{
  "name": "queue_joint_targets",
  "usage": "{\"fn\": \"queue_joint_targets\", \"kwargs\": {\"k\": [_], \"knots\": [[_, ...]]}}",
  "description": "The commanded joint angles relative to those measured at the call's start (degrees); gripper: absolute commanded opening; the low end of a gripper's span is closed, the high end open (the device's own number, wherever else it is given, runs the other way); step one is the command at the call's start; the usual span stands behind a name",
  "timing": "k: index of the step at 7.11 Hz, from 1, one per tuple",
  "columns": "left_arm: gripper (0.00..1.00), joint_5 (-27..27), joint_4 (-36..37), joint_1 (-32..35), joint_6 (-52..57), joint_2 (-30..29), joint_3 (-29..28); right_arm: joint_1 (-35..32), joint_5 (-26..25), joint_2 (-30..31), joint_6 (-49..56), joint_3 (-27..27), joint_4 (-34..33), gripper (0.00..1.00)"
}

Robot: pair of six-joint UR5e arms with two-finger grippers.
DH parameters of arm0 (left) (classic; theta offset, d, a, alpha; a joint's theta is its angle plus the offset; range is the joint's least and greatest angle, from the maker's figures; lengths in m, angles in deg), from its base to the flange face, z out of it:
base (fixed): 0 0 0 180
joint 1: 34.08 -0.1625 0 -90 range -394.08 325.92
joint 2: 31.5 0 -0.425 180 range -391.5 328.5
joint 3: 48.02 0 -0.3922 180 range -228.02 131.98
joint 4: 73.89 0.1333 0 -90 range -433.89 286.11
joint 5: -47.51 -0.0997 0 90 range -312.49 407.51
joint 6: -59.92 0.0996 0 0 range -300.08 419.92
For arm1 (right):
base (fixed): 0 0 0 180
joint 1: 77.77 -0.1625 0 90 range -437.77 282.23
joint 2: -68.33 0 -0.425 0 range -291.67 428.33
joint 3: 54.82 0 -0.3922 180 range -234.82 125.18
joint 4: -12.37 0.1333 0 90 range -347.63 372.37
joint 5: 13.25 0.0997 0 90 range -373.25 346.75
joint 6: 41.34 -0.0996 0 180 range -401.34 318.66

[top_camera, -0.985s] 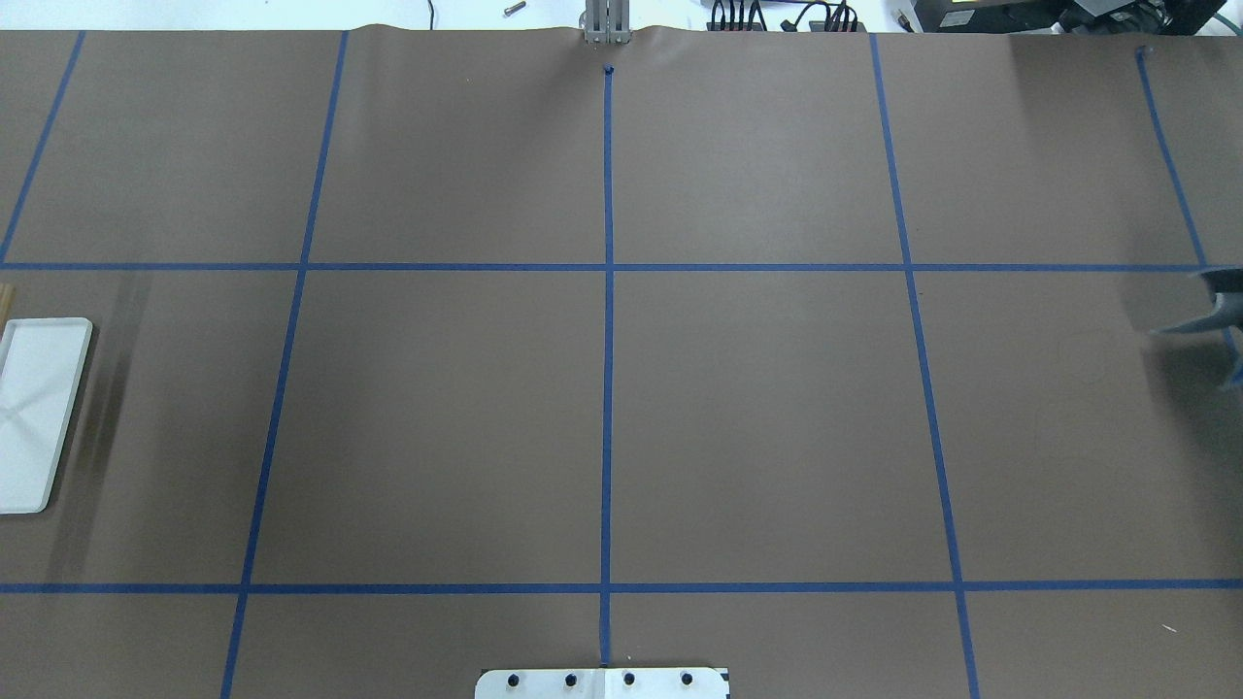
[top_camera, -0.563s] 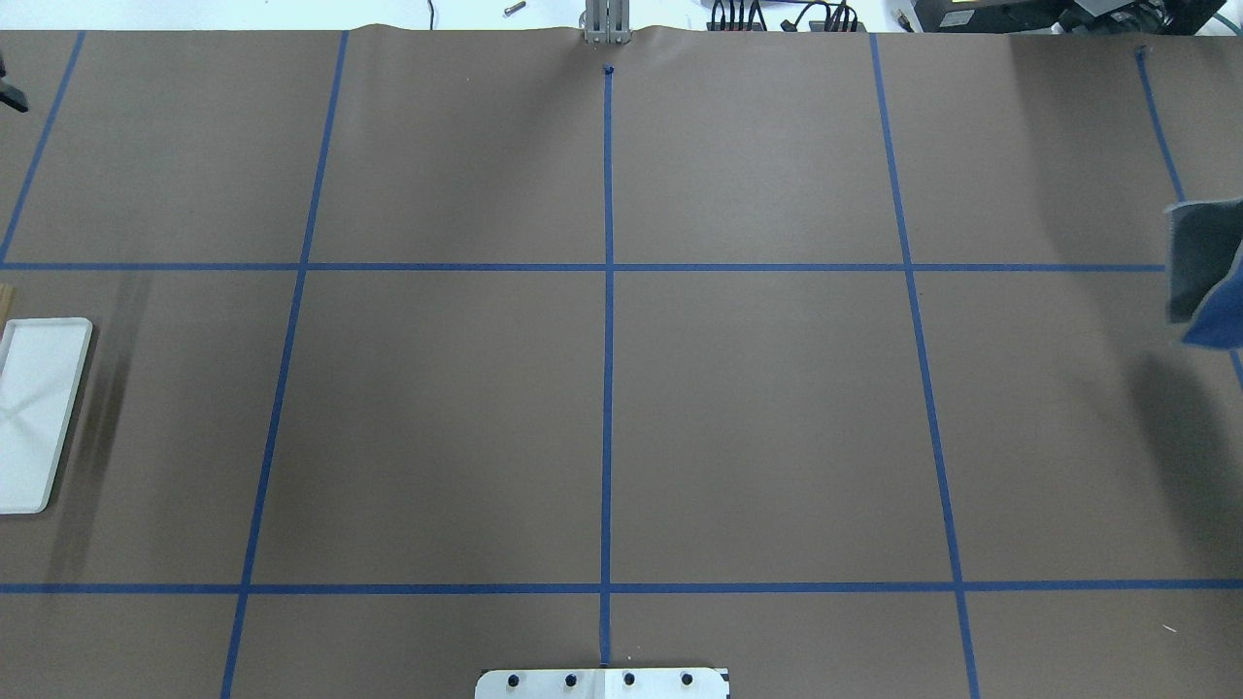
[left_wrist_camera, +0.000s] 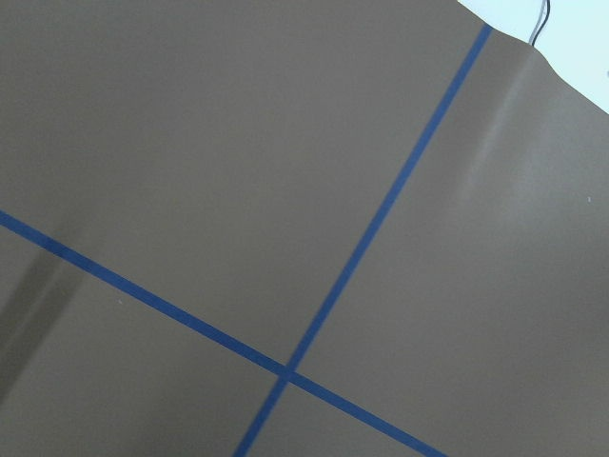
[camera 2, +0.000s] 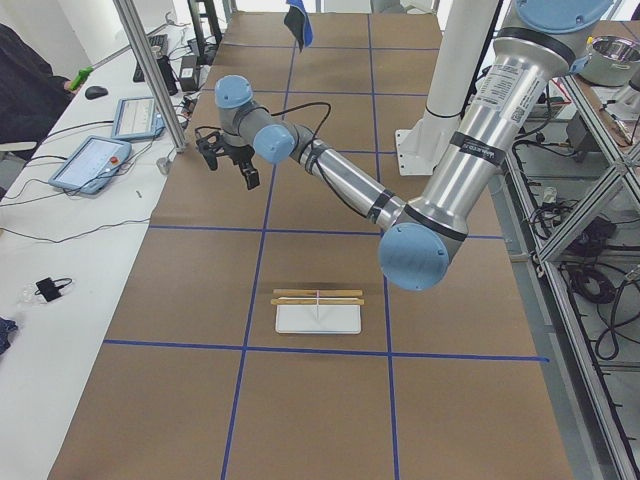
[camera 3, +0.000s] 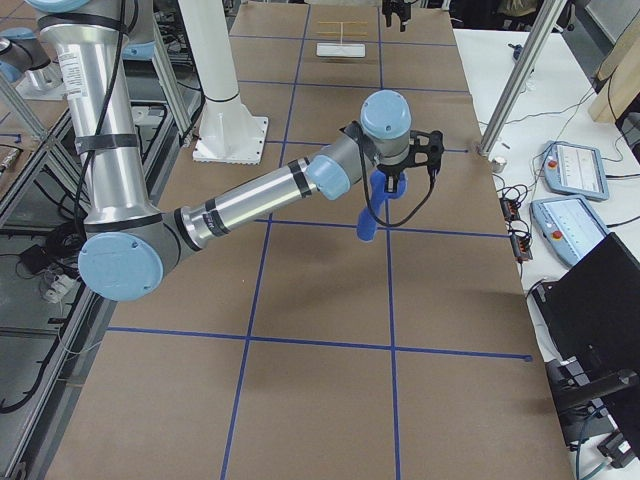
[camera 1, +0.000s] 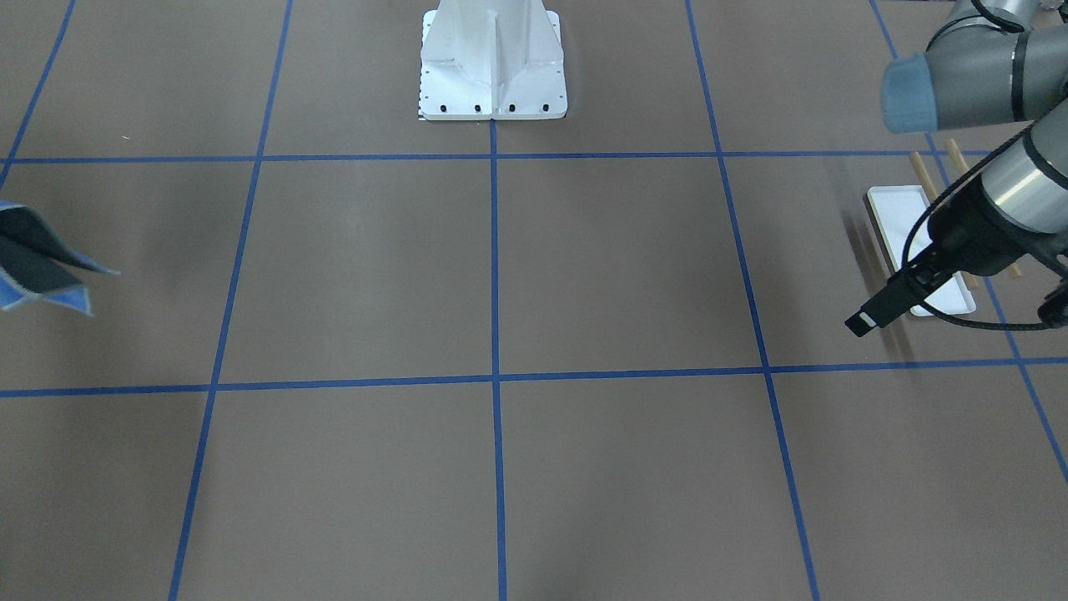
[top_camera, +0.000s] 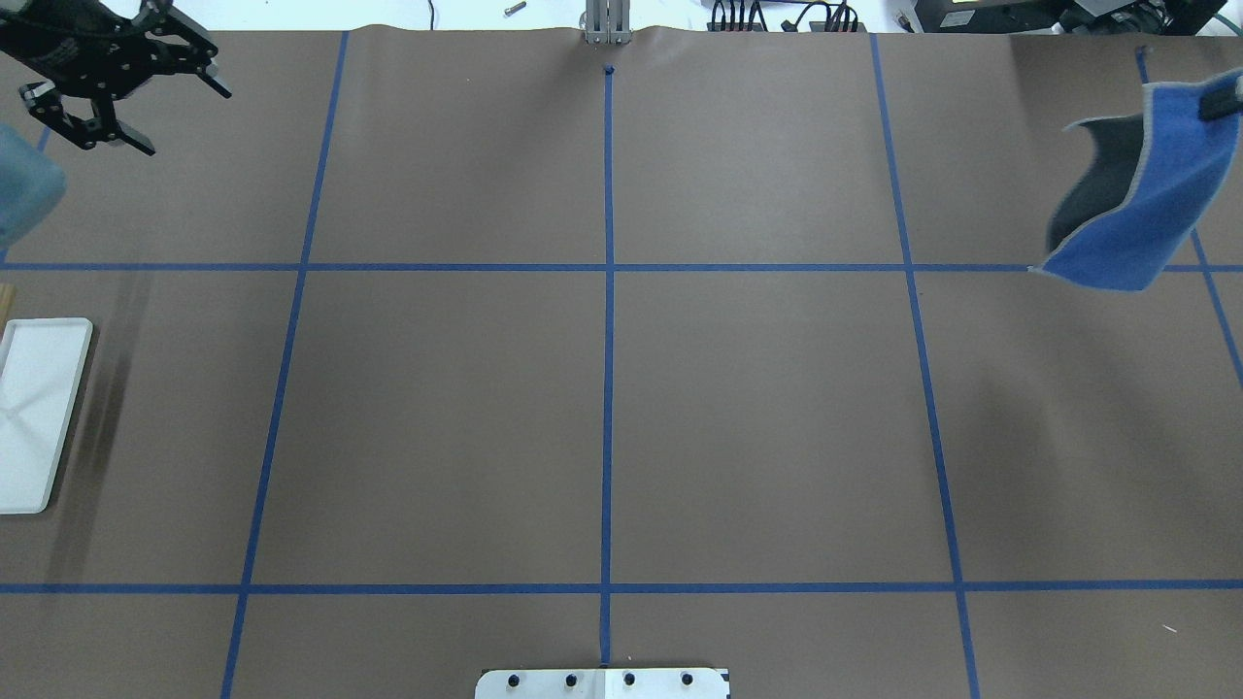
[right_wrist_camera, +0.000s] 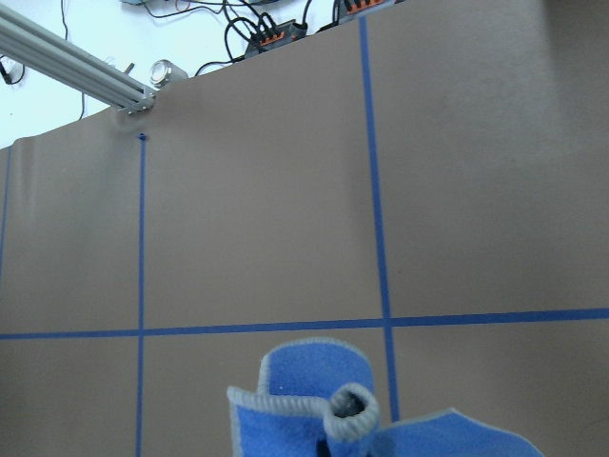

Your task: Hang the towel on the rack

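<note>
I expect the blue towel (camera 1: 42, 262) to hang across both rods with its ends folding down when I lower it, because the wooden rods (camera 1: 924, 177) run close side by side.
The blue towel (top_camera: 1141, 209) hangs in the air at the far right of the table, pinched at its top corner by my right gripper (top_camera: 1222, 101), which is shut on it. The towel also shows in the front view (camera 1: 42, 271), the right side view (camera 3: 372, 215) and the right wrist view (right_wrist_camera: 314, 419). The rack (camera 2: 318, 308), a white tray (top_camera: 39, 413) with two wooden rods (camera 2: 318, 296), stands at the table's left end. My left gripper (top_camera: 186, 122) is open and empty, in the air over the far left corner, beyond the rack.
The white bolted pedestal (camera 1: 492, 63) stands at the robot's edge of the table, in the middle. Blue tape lines divide the brown table cover (top_camera: 757, 417). Tablets and cables (camera 2: 95, 160) lie on the white bench past the far edge.
The towel has risen and swung further into the overhead view, away from the robot and a little left. My left gripper has come into the view at the top left.
</note>
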Motion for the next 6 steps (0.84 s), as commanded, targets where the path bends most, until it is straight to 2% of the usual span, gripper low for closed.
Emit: {"fn": "queue_joint_targets", "kwargs": {"k": [1,4,5,6], "knots": [[0.98,0.0,0.0,-4.5,-14.9,-6.4,-0.4,8.0,-9.9,-3.9,-2.2,-6.7,-0.2,0.0],[0.98,1.2,-0.1,-9.8,-34.1,-13.5,0.1,20.9,-28.5,-5.0,-2.2,-12.0,-0.4,0.0],[0.98,1.3,-0.2,-11.1,-36.7,-15.0,0.0,25.1,-33.5,-7.7,-4.5,-12.2,-0.4,0.0],[0.98,1.2,-0.2,-13.0,-37.6,-16.4,-0.1,31.9,-40.8,-11.4,-7.4,-12.1,-0.5,0.0]]}}
